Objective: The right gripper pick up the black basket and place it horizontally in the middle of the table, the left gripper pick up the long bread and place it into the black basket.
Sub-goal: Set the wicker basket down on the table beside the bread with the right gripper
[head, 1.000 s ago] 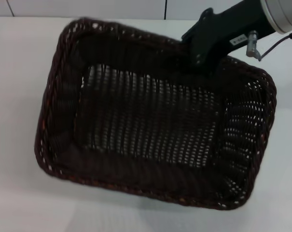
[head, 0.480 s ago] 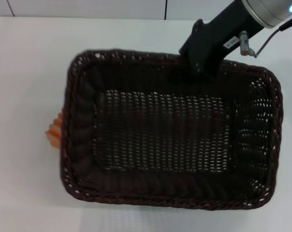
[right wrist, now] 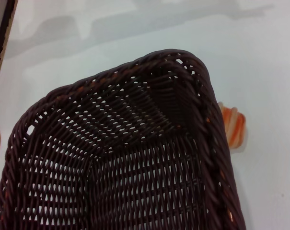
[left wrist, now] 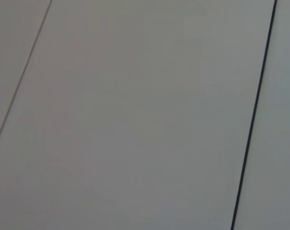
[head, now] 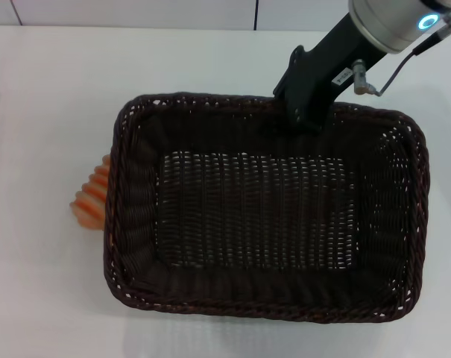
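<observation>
My right gripper goes on lowering the black basket a little and will then let go with its far side still raised, as it hangs with its long side [head: 262, 309] across the middle of the table.
The black basket [head: 128, 224] fills the middle of the head view, tilted with its far side raised, with its long side running left to right over the white table [head: 46, 104]. My right gripper [head: 308, 115], on the arm with the blue ring, is shut on the basket's far rim. The basket is empty inside. The long bread [head: 93, 195] lies on the table against the basket's left side, with only its orange-striped end showing. The right wrist view shows a basket corner [right wrist: 209, 120] with the bread [right wrist: 232, 125] just beyond it. My left gripper is out of view.
The left wrist view shows only plain grey panels with dark seams [left wrist: 252, 129]. Bare white table lies to the left of and behind the basket. A wall edge runs along the back of the table [head: 136, 26].
My right gripper has swung the basket from a skewed pose to square, though still tilted, and shifted it right. The bread has come into sight at the basket's left side.
</observation>
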